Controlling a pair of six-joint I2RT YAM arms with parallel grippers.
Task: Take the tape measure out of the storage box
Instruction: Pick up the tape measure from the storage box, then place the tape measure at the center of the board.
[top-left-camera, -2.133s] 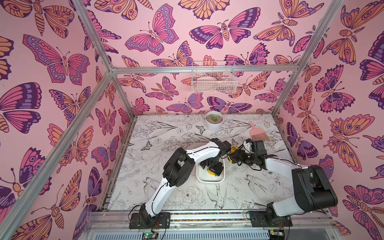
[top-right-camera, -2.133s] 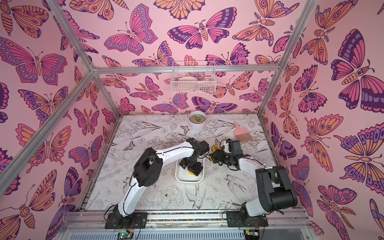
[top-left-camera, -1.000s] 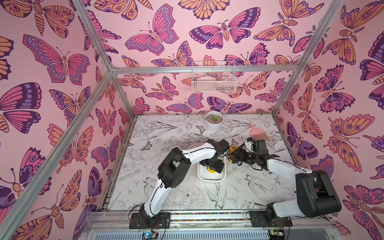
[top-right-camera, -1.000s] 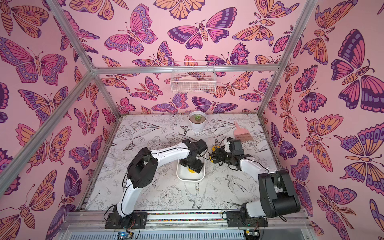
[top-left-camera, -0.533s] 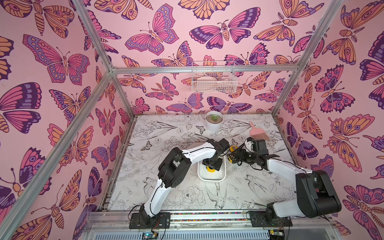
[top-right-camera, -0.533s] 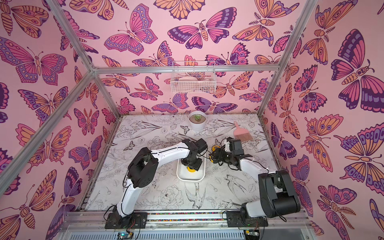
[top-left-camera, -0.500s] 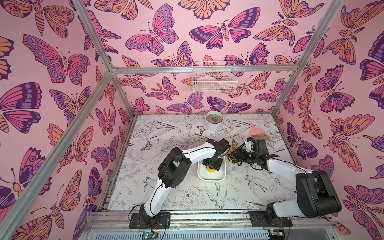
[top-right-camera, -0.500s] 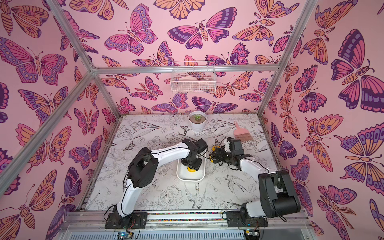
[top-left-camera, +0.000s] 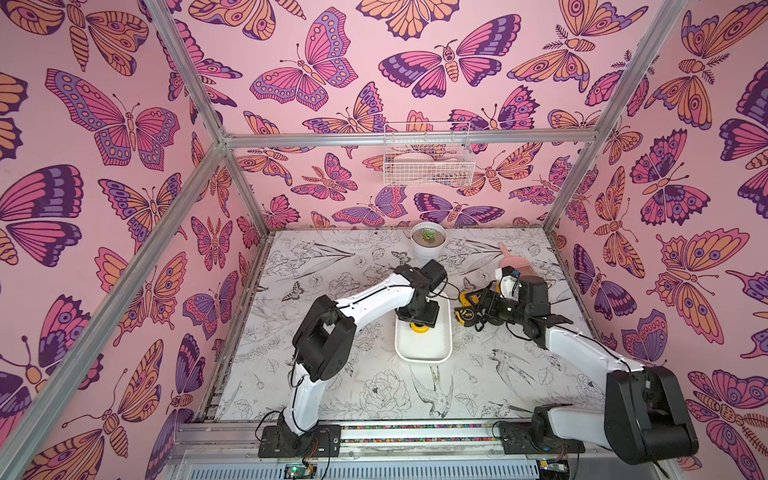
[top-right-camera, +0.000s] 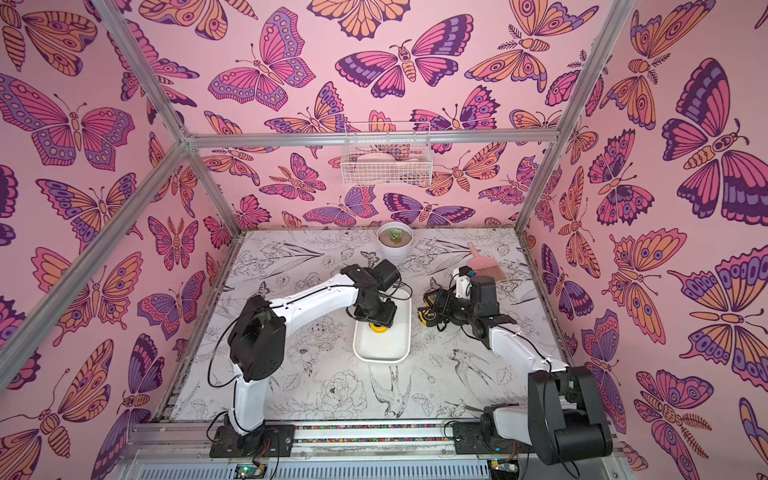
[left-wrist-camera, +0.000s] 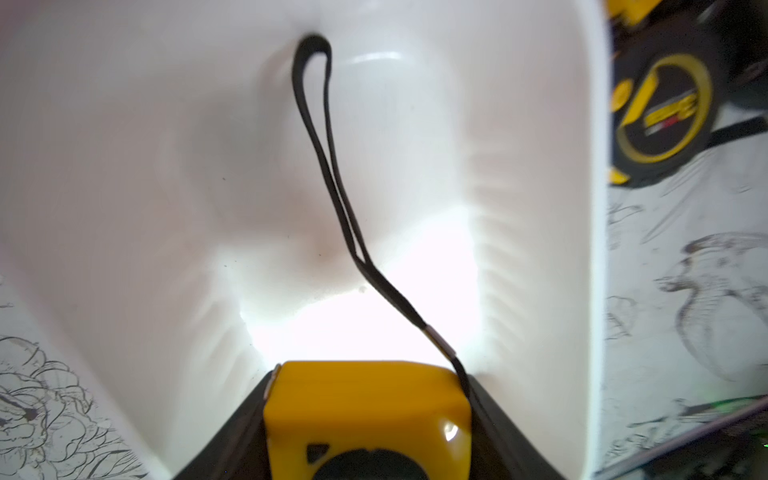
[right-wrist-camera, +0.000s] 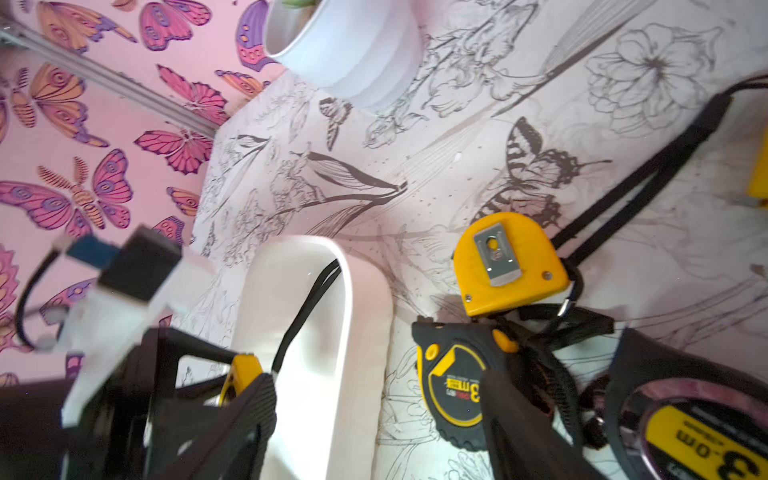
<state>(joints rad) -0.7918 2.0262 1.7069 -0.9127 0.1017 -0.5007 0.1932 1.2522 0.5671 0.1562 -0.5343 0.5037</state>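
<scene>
The yellow tape measure has my left gripper's fingers on its sides and the black strap (left-wrist-camera: 352, 236) lying loose, so my left gripper should keep lifting it until my open right gripper closes on it.
The storage box (top-left-camera: 424, 353) (top-right-camera: 380, 349) is a shallow white tub at mid-table. My left gripper (top-left-camera: 419, 322) (top-right-camera: 378, 320) reaches down into its far half. In the left wrist view that gripper (left-wrist-camera: 368, 376) is shut on a yellow tape measure (left-wrist-camera: 365, 415), a black finger against each side. The tape measure's black strap (left-wrist-camera: 332, 187) trails along the box floor (left-wrist-camera: 166, 166). My right gripper (top-left-camera: 478, 309) (right-wrist-camera: 380, 374) hovers open just right of the box. The box wall (right-wrist-camera: 332, 374), table and tape measures show between its fingers.
Several other tape measures lie on the table right of the box: a yellow one (right-wrist-camera: 509, 266), a black-and-yellow one (right-wrist-camera: 453, 395) (top-left-camera: 462, 316), another (right-wrist-camera: 698, 440) under my right wrist. A white plant pot (top-left-camera: 428, 245) and pink brush (top-left-camera: 513, 259) stand behind. A wire basket (top-left-camera: 428, 160) hangs on the back wall.
The left gripper's jaws have closed onto the yellow tape measure inside the box. The right arm has risen beside the box.
</scene>
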